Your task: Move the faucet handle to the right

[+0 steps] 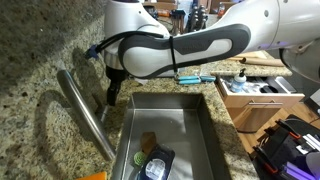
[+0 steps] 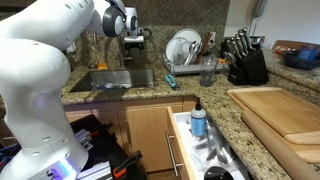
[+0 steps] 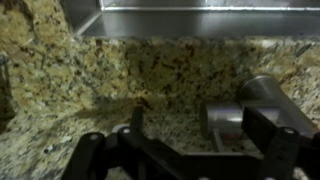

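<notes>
The faucet body (image 3: 222, 118) is in line with my gripper's finger. I should move the finger back toward the wall, beside the faucet handle, before I push the handle.
The long brushed-steel spout (image 1: 85, 112) slants across the granite counter beside the sink (image 1: 200, 120). My gripper (image 1: 113, 93) hangs at the spout's base end, behind the sink's back corner; it also shows in an exterior view (image 2: 131, 36). In the wrist view the gripper (image 3: 200, 128) is open, with the steel faucet body (image 3: 228, 113) ahead of the right finger and reaching past it to the right. A slim stick, apparently the faucet handle (image 3: 217, 140), points from that body toward the wrist, between the fingers. I cannot tell whether a finger touches it. The handle shows just below the gripper in the first exterior view.
The sink holds a sponge and a dark container (image 1: 152, 163). A dish rack (image 2: 185, 50), knife block (image 2: 245, 60) and cutting board (image 2: 285, 115) stand on the counter. An open drawer (image 1: 258, 92) holds tools. A blue bottle (image 2: 198, 120) with a black top stands in the drawer.
</notes>
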